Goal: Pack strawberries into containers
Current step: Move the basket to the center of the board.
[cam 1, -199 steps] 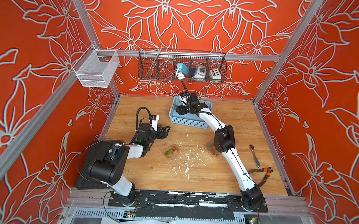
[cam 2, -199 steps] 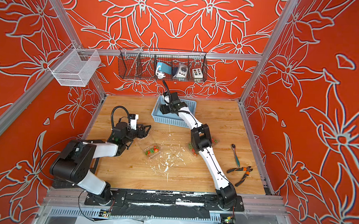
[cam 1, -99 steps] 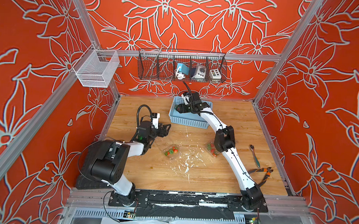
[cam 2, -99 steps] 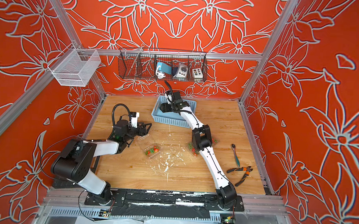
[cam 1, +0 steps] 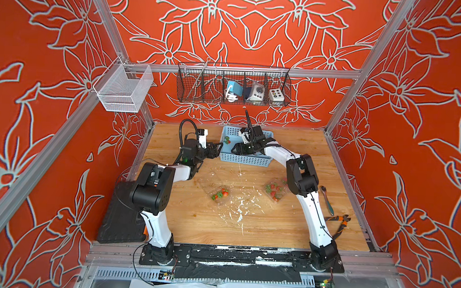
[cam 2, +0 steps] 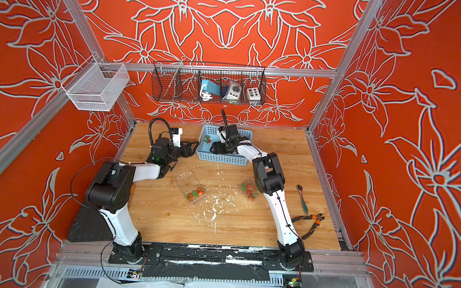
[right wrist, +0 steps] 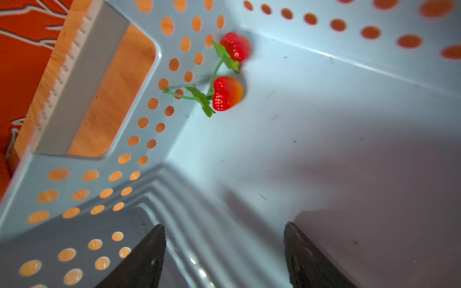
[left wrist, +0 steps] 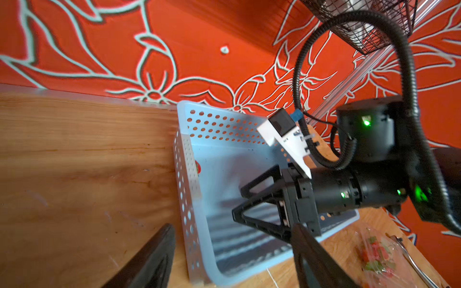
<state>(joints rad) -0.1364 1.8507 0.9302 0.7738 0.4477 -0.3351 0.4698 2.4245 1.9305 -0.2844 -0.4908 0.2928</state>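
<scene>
The strawberries lie in the basket's far corner (cam 1: 227,139), so next my right gripper backs off, takes the basket's far side (cam 1: 233,129) and draws the basket nearer before picking them.
Two red strawberries (right wrist: 227,93) with green stems lie in a far corner of the light blue perforated basket (cam 1: 250,160), and both top views show them (cam 2: 207,139). My right gripper (right wrist: 224,249) hangs open inside the basket, a short way from the berries, with nothing between its fingers. My left gripper (left wrist: 232,249) is open, its fingers on either side of the basket's left end wall without gripping it. Two clear containers lie open on the table, one in the middle (cam 1: 219,193) and one by the right arm (cam 1: 275,190), each with strawberries inside.
A spoon (cam 1: 327,199) and orange-handled pliers (cam 1: 339,224) lie at the table's right edge. A black wire basket (cam 1: 233,84) with small devices hangs on the back wall, and a white mesh basket (cam 1: 123,87) at the left. A black mat (cam 1: 119,217) lies front left.
My left gripper has moved back and to the right, up to the basket's left wall. My right gripper has opened wider and shifted slightly inside the basket.
</scene>
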